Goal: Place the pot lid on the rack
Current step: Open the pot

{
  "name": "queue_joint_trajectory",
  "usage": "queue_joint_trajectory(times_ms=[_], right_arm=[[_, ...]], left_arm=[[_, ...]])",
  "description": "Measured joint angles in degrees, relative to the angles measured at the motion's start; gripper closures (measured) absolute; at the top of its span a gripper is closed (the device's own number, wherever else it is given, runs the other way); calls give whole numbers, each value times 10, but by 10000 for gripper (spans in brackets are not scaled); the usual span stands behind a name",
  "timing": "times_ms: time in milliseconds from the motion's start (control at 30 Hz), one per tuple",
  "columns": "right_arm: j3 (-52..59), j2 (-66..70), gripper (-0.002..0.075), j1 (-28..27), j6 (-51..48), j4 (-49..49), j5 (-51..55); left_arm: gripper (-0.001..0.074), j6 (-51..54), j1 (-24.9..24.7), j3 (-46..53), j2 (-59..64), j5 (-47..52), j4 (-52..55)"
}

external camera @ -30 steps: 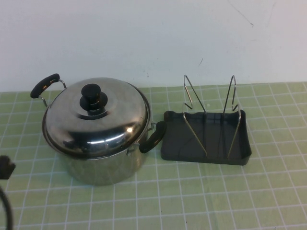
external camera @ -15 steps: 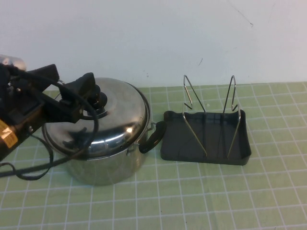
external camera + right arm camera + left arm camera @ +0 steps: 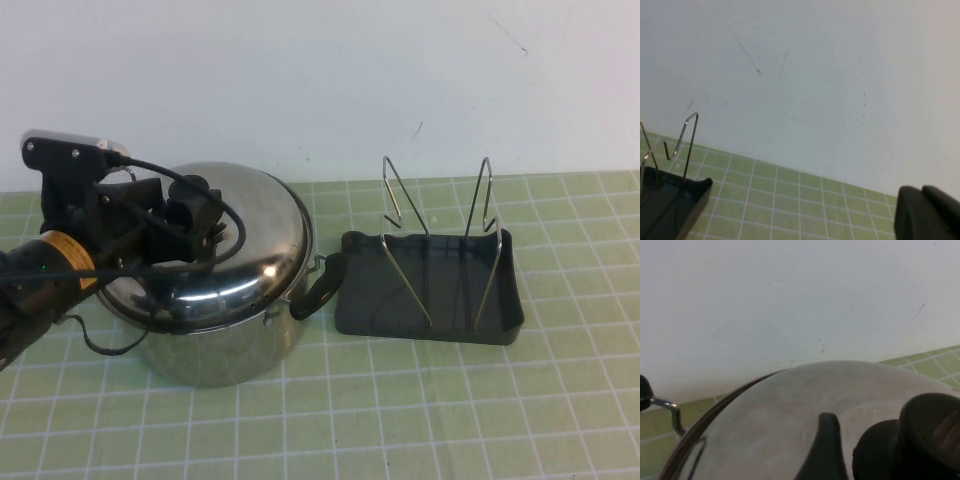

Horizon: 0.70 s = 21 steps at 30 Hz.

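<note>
My gripper will carry the pot lid (image 3: 255, 215) to where the chrome wire loops stand upright with an open gap (image 3: 447, 225) between them, and the pot lid will stand on its edge there.
The pot lid (image 3: 255, 235), shiny steel and domed, sits closed on the deep steel pot (image 3: 220, 350) at the left. My left gripper (image 3: 190, 212) is at the lid's centre with its fingers open on either side of the black knob (image 3: 197, 192). In the left wrist view one dark finger (image 3: 824, 445) stands a small gap away from the knob (image 3: 925, 432) above the lid (image 3: 785, 410). The rack (image 3: 430, 290), a dark grey tray with two chrome wire loops, stands empty to the right of the pot. My right gripper (image 3: 927, 215) is out of the high view, and its dark fingers lie together.
The pot's black handles stick out at the back left (image 3: 95, 175) and towards the rack (image 3: 318, 287). A white wall runs close behind the pot and the rack. The green grid mat (image 3: 420, 410) covers the table. The rack's corner shows in the right wrist view (image 3: 670, 200).
My left arm has come in from the left over the pot and lowered its gripper around the lid's knob. The lid, pot and rack have not moved.
</note>
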Motion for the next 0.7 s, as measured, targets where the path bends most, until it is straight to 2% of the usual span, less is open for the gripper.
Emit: queue_joint_trajectory(times_ms=[67, 167, 200, 233, 567, 700], right_arm=[[0, 0, 727, 0, 0, 0, 0], [0, 0, 727, 0, -1, 1, 0], [0, 0, 727, 0, -1, 2, 0], [0, 0, 727, 0, -1, 3, 0], [-21, 5, 727, 0, -13, 20, 6], [-68, 29, 727, 0, -48, 66, 34]], left_arm=[[200, 13, -5, -4, 6, 1, -13], [332, 46, -13, -5, 10, -2, -21], [335, 54, -14, -6, 10, -3, -21], [408, 58, -15, -7, 10, -9, -21], [407, 57, -15, -6, -3, -4, -20], [407, 49, -15, -1, -54, -9, -40]])
